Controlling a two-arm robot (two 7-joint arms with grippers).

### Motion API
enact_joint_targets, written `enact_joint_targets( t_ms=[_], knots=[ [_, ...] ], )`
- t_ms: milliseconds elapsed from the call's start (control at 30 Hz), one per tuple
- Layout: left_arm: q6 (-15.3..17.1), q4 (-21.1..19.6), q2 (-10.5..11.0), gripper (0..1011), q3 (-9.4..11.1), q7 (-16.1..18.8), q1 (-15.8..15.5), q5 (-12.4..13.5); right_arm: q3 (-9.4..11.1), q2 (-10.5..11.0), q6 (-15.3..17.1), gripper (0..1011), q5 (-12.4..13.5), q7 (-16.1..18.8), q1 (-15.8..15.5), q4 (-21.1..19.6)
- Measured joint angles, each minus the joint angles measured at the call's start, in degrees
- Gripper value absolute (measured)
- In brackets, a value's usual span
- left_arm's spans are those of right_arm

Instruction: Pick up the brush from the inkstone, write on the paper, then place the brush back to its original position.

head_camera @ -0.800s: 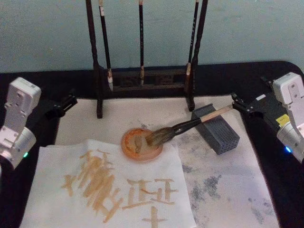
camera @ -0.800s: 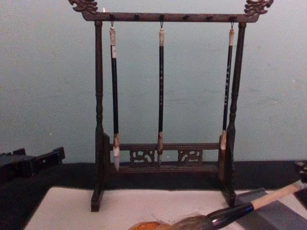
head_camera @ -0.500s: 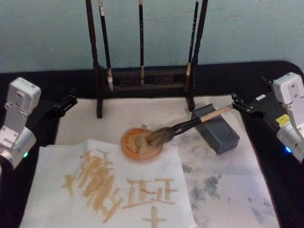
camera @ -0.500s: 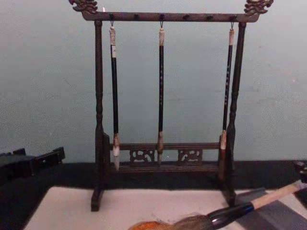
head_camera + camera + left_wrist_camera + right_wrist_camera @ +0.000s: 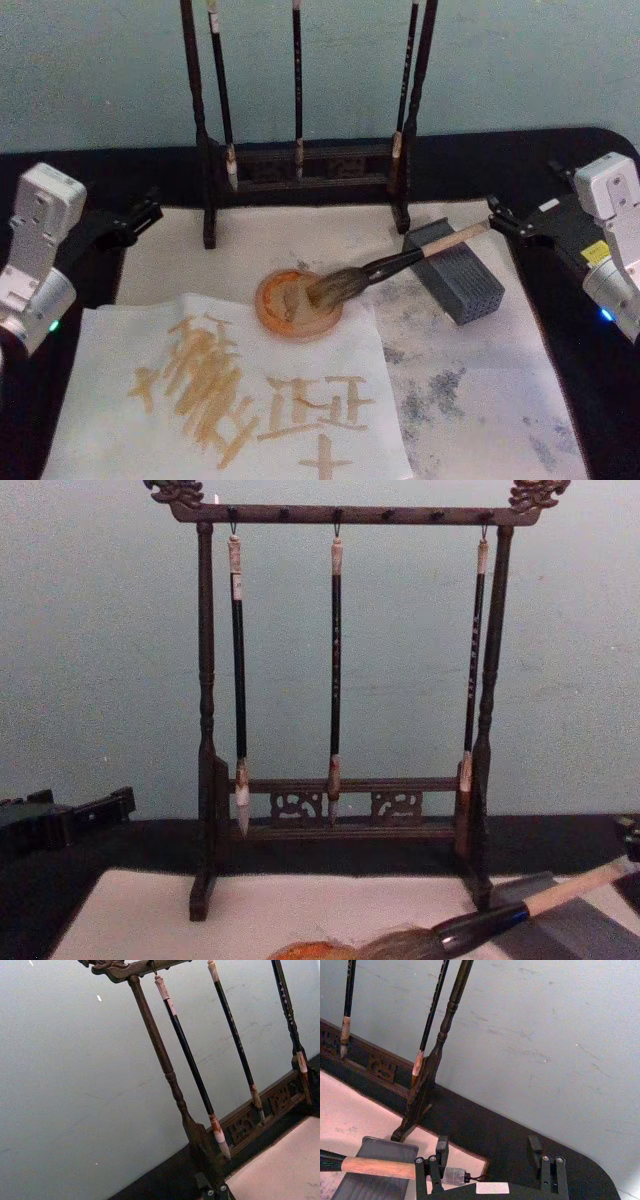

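Observation:
I expect the thin dark loop point(image 5: 478, 1178) to stand up rather than droop when I lift the brush, because the loop sticks straight out past the brush's grey end cap point(image 5: 453, 1176).
The brush point(image 5: 400, 262) lies slanted, its tan handle resting on the dark grey block point(image 5: 465, 282) and its bushy head in a round orange dish point(image 5: 288, 312). My right gripper point(image 5: 508, 222) is open just past the brush's grey end cap, holding nothing. In the right wrist view the tan handle of the brush point(image 5: 375, 1167) ends beside one finger of that gripper point(image 5: 488, 1146), over the dark grey block point(image 5: 382, 1151). The paper point(image 5: 230, 400) lies front left, covered in tan strokes. My left gripper point(image 5: 145, 213) is parked at the far left, open.
A dark wooden rack point(image 5: 300, 165) with three slim black brushes stands at the back, behind the dish. An off-white mat point(image 5: 470, 380) with grey stains lies under everything. Black table surface runs along both sides, where the arms rest.

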Motion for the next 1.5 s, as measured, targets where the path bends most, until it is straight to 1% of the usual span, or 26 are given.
enact_joint_targets(
  t_ms=[833,933,1100,1200,1367,1500],
  knots=[
    [0.0,0.0,0.0,1002,0.0,0.0,0.0,0.0,0.11,-0.05,0.0,1008,0.03,0.11,-0.05,0.0],
    [0.0,0.0,0.0,1002,0.0,0.0,0.0,0.0,0.83,-0.32,-0.07,1008,0.55,0.98,-0.36,-0.05],
    [0.0,0.0,0.0,1002,0.0,0.0,0.0,0.0,2.26,-0.43,-0.08,1008,1.9,2.68,-1.49,-1.33],
    [0.0,0.0,0.0,1002,0.0,0.0,0.0,0.0,2.79,-0.37,0.0,1008,2.44,3.4,-2.04,-2.0],
    [0.0,0.0,0.0,1002,0.0,0.0,0.0,0.0,4.25,-0.06,0.26,1006,3.55,4.46,-3.8,-4.26],
    [0.0,0.0,0.0,1002,0.0,0.0,0.0,0.0,5.67,0.25,0.64,1008,5.16,5.74,-5.61,-6.36]
  ],
)
